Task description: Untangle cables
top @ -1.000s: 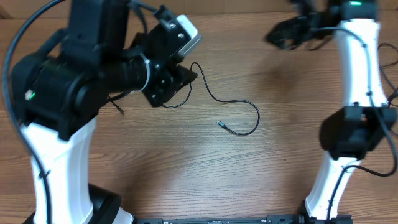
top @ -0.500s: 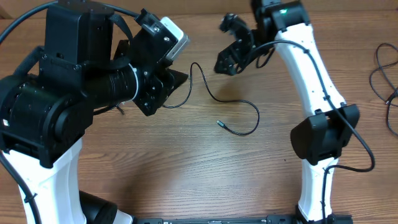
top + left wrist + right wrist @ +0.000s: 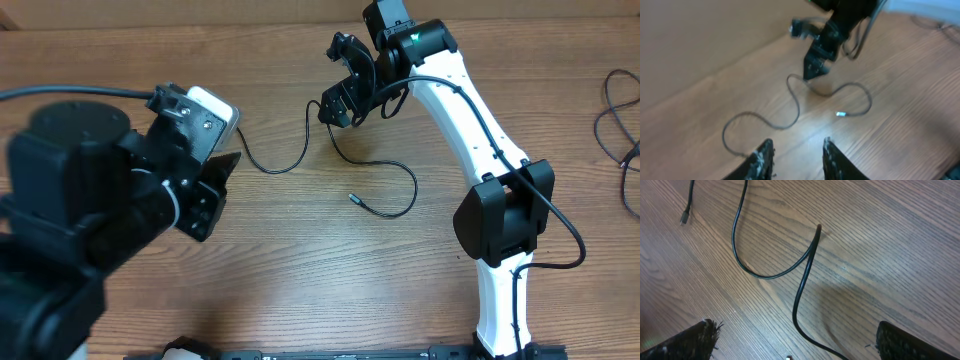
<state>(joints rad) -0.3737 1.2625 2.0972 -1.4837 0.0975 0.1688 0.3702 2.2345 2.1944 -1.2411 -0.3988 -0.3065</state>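
Note:
The black cable (image 3: 798, 107) rests in an open, uncrossed S (image 3: 781, 128), so all of it will trail behind in loose curves when the robot carries it away.
One thin black cable (image 3: 385, 166) lies loose on the wooden table in an S-shaped strand. Its small plug end (image 3: 352, 198) is near the middle, and its left end is near my left gripper. The cable also shows in the left wrist view (image 3: 790, 122) and in the right wrist view (image 3: 765, 276), where it has a sharp kink (image 3: 817, 228). My right gripper (image 3: 335, 105) is open and empty just above the cable's upper bend, with the strand running between its spread fingers (image 3: 802, 342). My left gripper (image 3: 215, 195) is open and empty (image 3: 796, 160), just short of the cable's left loop.
More thin black cord loops (image 3: 615, 110) lie at the table's right edge, partly out of frame. The right arm's white links (image 3: 480, 120) stretch from the front right across the table. The table's far edge (image 3: 280, 22) runs behind the right gripper.
The right arm has swung left from the back right and come down over the cable's upper bend. The left arm has pulled back to the left, uncovering part of the cable's left loop but now hiding its left end.

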